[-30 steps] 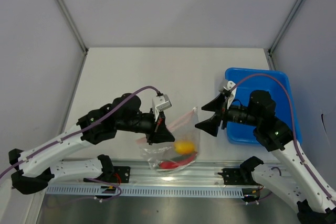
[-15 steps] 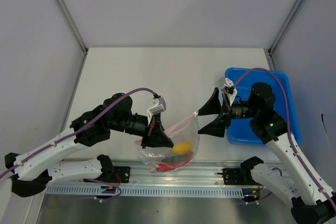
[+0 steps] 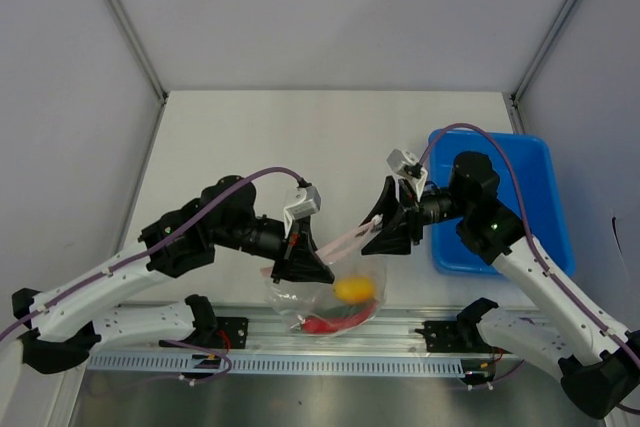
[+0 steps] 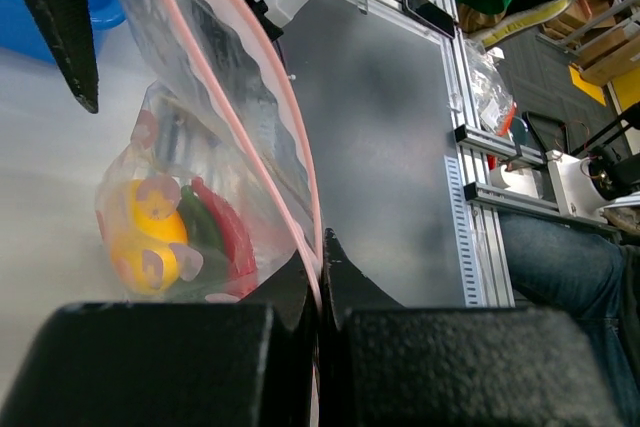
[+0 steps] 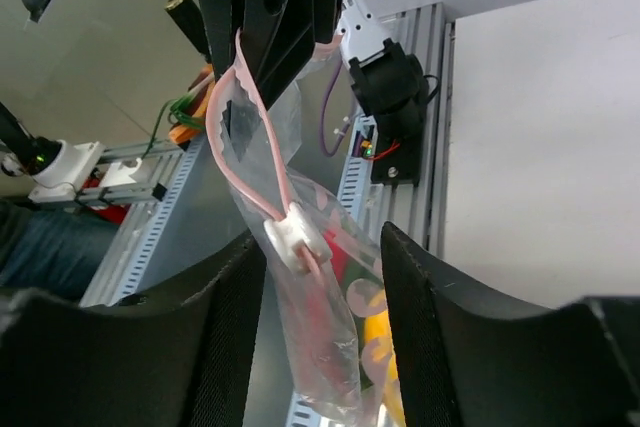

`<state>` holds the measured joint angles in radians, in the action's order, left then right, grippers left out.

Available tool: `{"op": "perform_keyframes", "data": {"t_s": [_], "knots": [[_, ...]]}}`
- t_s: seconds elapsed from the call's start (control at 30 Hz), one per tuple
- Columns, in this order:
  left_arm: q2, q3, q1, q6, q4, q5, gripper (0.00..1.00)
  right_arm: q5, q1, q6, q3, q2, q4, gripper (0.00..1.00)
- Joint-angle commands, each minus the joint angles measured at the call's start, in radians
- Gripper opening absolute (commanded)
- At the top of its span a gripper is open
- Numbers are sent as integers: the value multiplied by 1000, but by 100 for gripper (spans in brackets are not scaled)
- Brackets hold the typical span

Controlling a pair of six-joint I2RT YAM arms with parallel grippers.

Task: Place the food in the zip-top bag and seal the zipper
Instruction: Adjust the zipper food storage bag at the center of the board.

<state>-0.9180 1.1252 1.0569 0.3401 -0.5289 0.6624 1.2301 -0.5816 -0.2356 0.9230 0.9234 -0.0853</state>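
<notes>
The white slider (image 5: 299, 236) is at the zipper's end and the bag's opening is still open, so the robot's right gripper should pinch that end (image 5: 314, 268) while the left gripper pulls the slider.
The clear zip-top bag (image 3: 325, 299) hangs over the table's near edge. My left gripper (image 3: 306, 261) is shut on the pink zipper (image 4: 287, 112) at one end of the mouth. Inside lies the food: a yellow-orange piece (image 3: 355, 288), a red chili (image 3: 326, 323) and a dark green piece (image 4: 202, 228). My right gripper (image 5: 325, 247) is open, with one jaw on each side of the white slider (image 5: 296, 236) at the zipper's other end. The slider lies close to the left jaw, and a gap shows on its other side.
A blue bin (image 3: 541, 150) stands at the right of the table, behind my right arm. The aluminium rail (image 3: 400, 332) runs along the near edge, right under the hanging bag. The white table (image 3: 300, 137) stretches away behind both arms.
My right gripper has moved left from beside the bin to the bag's slider end, and its jaws have narrowed. My left gripper still holds the zipper and has barely shifted.
</notes>
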Motion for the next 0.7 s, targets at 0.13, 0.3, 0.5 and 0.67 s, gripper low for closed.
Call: {"op": "perform_keyframes", "data": {"t_s": [0.13,0.3,0.5,0.67], "knots": [[24,-1,-15,5,55,-21,0,22,-11,-41,8,6,98,5],[38,-22,-58,28,11,-165,4,-15,-11,-73,-3,-15,102,0],[-1,27,-71,73,-167,-588,76,-202,-9,-88,16,-26,22,0],[27,10,-71,66,-134,-702,87,-371,-20,-165,7,0,-5,0]]}}
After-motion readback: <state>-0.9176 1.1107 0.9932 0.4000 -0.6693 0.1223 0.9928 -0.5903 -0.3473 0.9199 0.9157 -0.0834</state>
